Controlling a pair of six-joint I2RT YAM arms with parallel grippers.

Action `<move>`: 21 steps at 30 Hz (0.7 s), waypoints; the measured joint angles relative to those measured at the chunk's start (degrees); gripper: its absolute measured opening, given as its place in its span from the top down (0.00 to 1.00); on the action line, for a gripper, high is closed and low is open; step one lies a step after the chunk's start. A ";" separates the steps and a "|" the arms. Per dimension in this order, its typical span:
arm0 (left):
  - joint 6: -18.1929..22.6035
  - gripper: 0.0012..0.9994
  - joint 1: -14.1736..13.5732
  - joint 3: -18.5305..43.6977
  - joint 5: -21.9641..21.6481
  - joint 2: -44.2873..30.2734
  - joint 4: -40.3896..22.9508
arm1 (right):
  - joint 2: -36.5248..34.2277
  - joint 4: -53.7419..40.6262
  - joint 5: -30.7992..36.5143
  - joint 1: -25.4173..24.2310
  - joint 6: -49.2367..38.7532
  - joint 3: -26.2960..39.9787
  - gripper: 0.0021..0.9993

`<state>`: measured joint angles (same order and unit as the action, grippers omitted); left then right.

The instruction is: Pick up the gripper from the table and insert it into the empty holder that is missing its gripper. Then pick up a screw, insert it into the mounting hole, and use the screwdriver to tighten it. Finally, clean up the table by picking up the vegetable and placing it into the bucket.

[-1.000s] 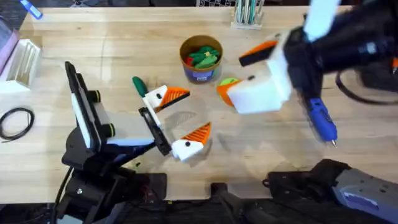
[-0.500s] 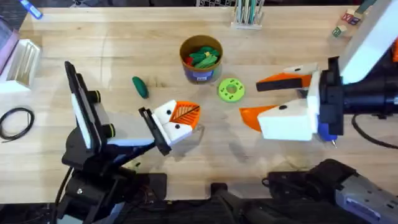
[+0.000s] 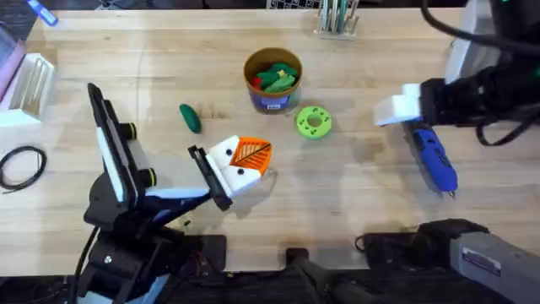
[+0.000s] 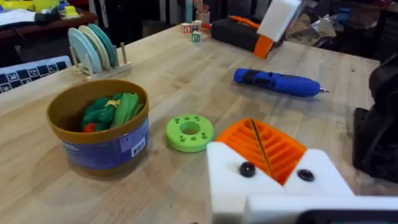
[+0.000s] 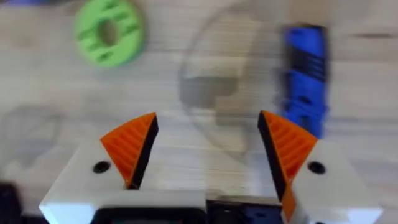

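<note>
My right gripper will lift the blue screwdriver, and its fingers will bend around the screwdriver as it comes up, because thin slanted ribs (image 5: 132, 146) fill the orange fingers of my right gripper (image 5: 289, 144).
The dark green vegetable (image 3: 191, 118) lies on the table left of the bucket (image 3: 272, 78) (image 4: 99, 127), which holds green toy pieces. On the right lies the blue screwdriver (image 3: 434, 156) (image 4: 277, 82) (image 5: 305, 68), tip toward the front edge. My left gripper (image 3: 245, 160) (image 4: 261, 143) rests low in front of the bucket, shut, its orange ribbed pads pressed together between white holders. My right gripper (image 3: 395, 110) (image 5: 208, 149) hovers above the screwdriver's rear end, open and holding nothing, an orange pad on each white holder. The loose gripper and the screw are out of view.
A bright green disc (image 3: 314, 122) (image 4: 189, 132) (image 5: 109, 31) with a hole lies just right of the bucket. A black cable loop (image 3: 21, 165) and a white rack (image 3: 29, 80) sit at the left edge, a rack of plates (image 3: 336, 21) at the back.
My right arm swung from the table's middle to the right and drew back above the screwdriver. My left gripper went from open to shut and has stayed put since.
</note>
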<state>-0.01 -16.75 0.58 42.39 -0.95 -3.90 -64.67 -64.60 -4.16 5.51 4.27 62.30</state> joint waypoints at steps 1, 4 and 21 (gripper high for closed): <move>0.00 0.99 0.00 0.00 0.00 0.00 0.00 | -1.11 0.09 2.00 -2.63 -0.22 0.00 0.01; -0.02 0.99 0.00 0.00 0.00 0.00 0.00 | -4.18 -0.14 5.61 -9.01 -3.25 0.00 0.01; 0.00 0.99 0.00 0.00 0.00 0.02 0.00 | -22.03 5.26 8.62 -24.08 -27.51 -0.02 0.01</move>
<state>-0.01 -16.75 0.58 42.39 -0.93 -3.90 -86.70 -59.33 4.46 -18.57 -23.24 62.28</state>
